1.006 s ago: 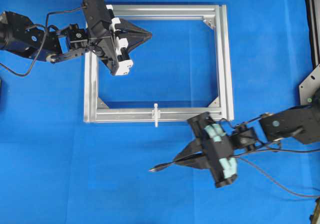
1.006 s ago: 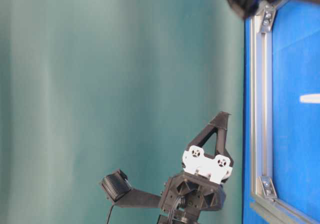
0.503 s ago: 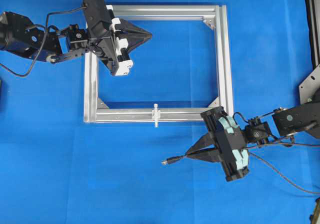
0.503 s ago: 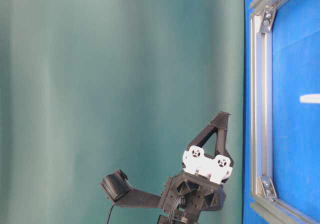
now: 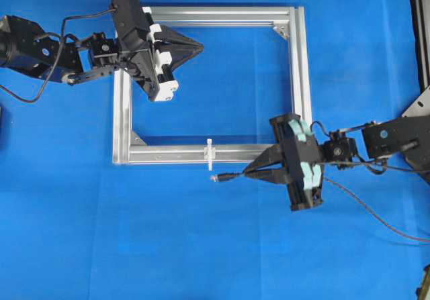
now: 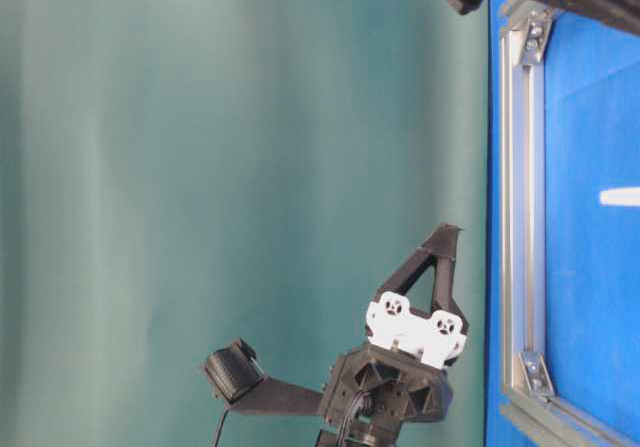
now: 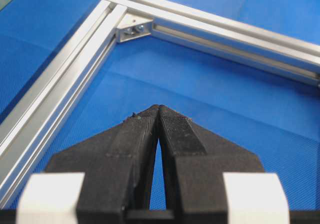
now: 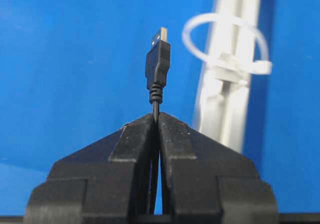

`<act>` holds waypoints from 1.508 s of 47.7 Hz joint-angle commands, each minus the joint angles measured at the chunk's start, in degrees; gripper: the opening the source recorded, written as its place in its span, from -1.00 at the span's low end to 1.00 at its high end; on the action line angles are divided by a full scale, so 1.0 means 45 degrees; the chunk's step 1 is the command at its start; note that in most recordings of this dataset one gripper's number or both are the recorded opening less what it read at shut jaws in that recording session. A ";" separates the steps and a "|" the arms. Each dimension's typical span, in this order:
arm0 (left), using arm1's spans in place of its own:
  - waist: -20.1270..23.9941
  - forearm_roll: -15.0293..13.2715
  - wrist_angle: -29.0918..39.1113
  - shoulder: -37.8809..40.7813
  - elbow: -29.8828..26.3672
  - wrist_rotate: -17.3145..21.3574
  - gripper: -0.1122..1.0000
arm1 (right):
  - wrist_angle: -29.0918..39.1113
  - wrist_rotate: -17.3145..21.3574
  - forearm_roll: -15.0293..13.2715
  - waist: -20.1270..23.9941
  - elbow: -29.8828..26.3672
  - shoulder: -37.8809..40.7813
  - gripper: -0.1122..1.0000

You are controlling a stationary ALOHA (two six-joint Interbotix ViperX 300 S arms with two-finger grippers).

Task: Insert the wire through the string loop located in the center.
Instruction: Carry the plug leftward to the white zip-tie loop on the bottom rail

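Observation:
I should use my right gripper to bring the plug over the frame's lower bar point(image 5: 227, 154) before I push it through, because the plug tip point(image 5: 214, 178) points past the side of the string loop.
My right gripper point(image 5: 247, 173) is shut on the wire point(image 5: 228, 176), a thin black cable with a USB plug tip point(image 8: 157, 63) that sticks out ahead of the fingertips. The plug tip sits just below and to the right of the white string loop point(image 5: 209, 154) on the frame's lower bar. In the right wrist view the loop point(image 8: 225, 43) stands to the right of the plug. The wire's slack point(image 5: 376, 213) trails off to the lower right. My left gripper point(image 5: 200, 45) is shut and empty, held over the upper left of the silver frame point(image 5: 300, 78).
The square aluminium frame lies on the blue table with corner brackets point(image 7: 132, 29) inside. A dark metal stand point(image 5: 420, 112) is at the right edge. The table-level view shows the left gripper point(image 6: 441, 235) from the side and the frame bar point(image 6: 520, 217).
My right gripper has swung toward the frame with the wire, bringing the plug tip from well below the frame to just beside the string loop. The left arm has not moved.

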 commanded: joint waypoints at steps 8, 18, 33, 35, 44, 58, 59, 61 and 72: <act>-0.0020 0.0039 -0.0059 -0.0352 -0.0039 -0.0020 -0.80 | -0.0117 0.0020 0.0020 -0.0742 0.0195 -0.0508 -0.84; -0.0020 0.0039 -0.0059 -0.0352 -0.0039 -0.0020 -0.80 | -0.0137 0.0000 0.0020 -0.0977 0.0195 -0.0508 -0.84; -0.0020 0.0039 -0.0059 -0.0352 -0.0039 -0.0020 -0.80 | -0.0234 0.0020 0.0020 -0.1016 0.0215 -0.0508 -0.84; -0.0020 0.0039 -0.0059 -0.0352 -0.0039 -0.0020 -0.80 | -0.0254 0.0000 0.0020 -0.0996 0.0215 -0.0508 -0.84; -0.0020 0.0039 -0.0059 -0.0371 -0.0039 -0.0020 -0.80 | -0.0254 0.0020 0.0020 -0.0996 0.0195 -0.0508 -0.84; -0.0020 0.0039 -0.0059 -0.0352 -0.0039 -0.0020 -0.80 | -0.0273 0.0000 0.0039 -0.1016 0.0195 -0.0508 -0.84; -0.0020 0.0039 -0.0059 -0.0352 -0.0039 -0.0020 -0.80 | -0.0273 0.0000 0.0020 -0.0996 0.0195 -0.0508 -0.84; -0.0020 0.0039 -0.0078 -0.0371 -0.0039 -0.0020 -0.80 | -0.0273 0.0000 0.0020 -0.0996 0.0195 -0.0508 -0.84; -0.0020 0.0039 -0.0059 -0.0352 -0.0039 -0.0020 -0.80 | -0.0254 0.0000 0.0020 -0.0996 0.0195 -0.0508 -0.84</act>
